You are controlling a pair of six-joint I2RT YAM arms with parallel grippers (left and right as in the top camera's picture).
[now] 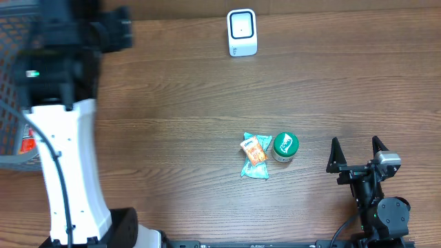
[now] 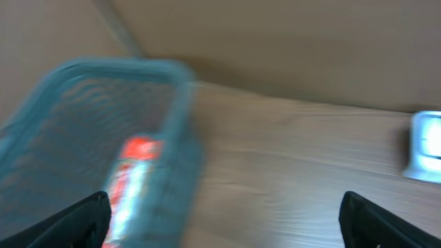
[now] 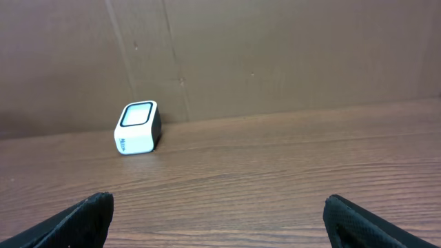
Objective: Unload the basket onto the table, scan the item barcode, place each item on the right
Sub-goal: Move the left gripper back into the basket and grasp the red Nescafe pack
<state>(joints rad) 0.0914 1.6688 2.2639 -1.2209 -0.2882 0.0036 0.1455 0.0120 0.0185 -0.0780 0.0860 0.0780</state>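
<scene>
The red and white item (image 2: 132, 180) lies uncovered in the open basket (image 2: 79, 134), so my left gripper should go in next with its fingers open until they are on both sides of the item.
The white barcode scanner (image 1: 241, 32) stands at the far edge of the wooden table and also shows in the right wrist view as the scanner (image 3: 138, 127). A teal and orange snack packet (image 1: 254, 156) lies mid-table, touching a green round can (image 1: 285, 146). My right gripper (image 1: 356, 153) rests open near the front right, with nothing between its fingers (image 3: 86, 220). My left gripper (image 2: 227, 227) is open and empty above the edge of a mesh basket (image 2: 172, 117); this view is blurred. A red and white item (image 2: 134, 179) lies inside the basket.
The basket (image 1: 10, 83) sits at the table's far left edge, partly under the left arm (image 1: 65, 158). A brown wall (image 3: 275, 55) runs behind the scanner.
</scene>
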